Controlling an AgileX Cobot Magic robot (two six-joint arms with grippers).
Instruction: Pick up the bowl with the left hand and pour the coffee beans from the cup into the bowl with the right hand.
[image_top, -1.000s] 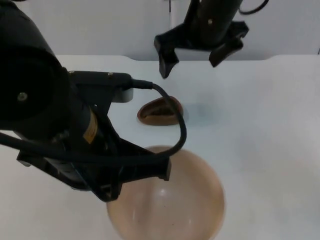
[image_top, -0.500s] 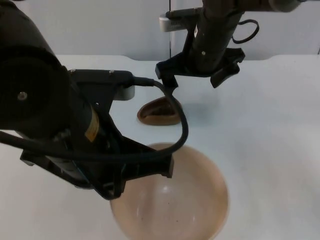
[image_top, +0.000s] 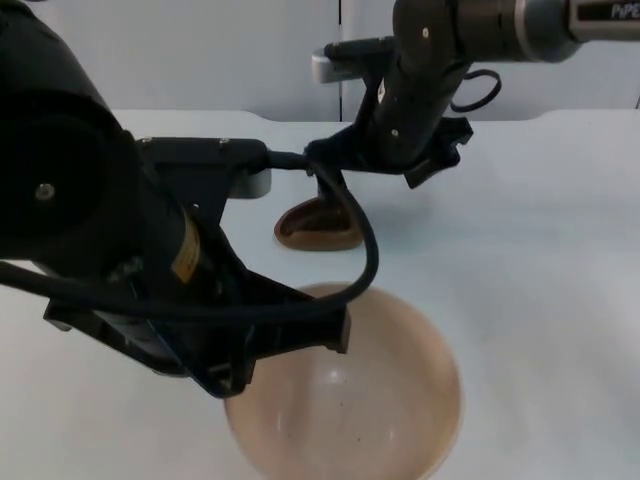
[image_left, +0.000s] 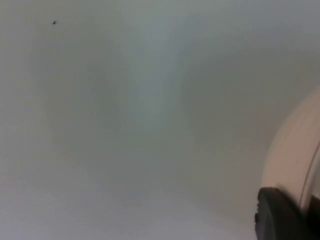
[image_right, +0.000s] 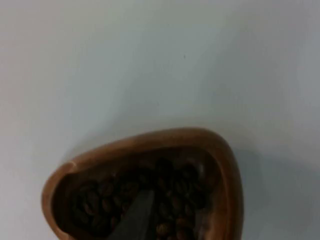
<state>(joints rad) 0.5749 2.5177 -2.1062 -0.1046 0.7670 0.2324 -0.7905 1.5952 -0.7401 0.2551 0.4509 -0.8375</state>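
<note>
The cup tapers down to a narrow rounded end (image_right: 58, 197). Some coffee beans (image_right: 175, 187) will crowd together there and stay in the cup when I pour.
A pale tan bowl (image_top: 370, 410) hangs near the front of the table, held at its left rim by my left gripper (image_top: 300, 345), which is mostly hidden under the big black arm. In the left wrist view a black fingertip (image_left: 277, 217) sits against the bowl's rim (image_left: 292, 160). A small brown wooden cup (image_top: 318, 226) full of coffee beans (image_right: 170, 200) stands on the table behind the bowl. My right gripper (image_top: 375, 180) hovers open just above and behind the cup, one finger (image_top: 328, 178) close over its far rim.
The white table (image_top: 540, 280) stretches bare to the right of the cup and bowl. The grey partition wall (image_top: 200, 50) closes off the back. The left arm's bulk covers the table's left side.
The right gripper has come down and forward, from high at the back to just over the cup. The bowl in the left gripper has shifted slightly right.
</note>
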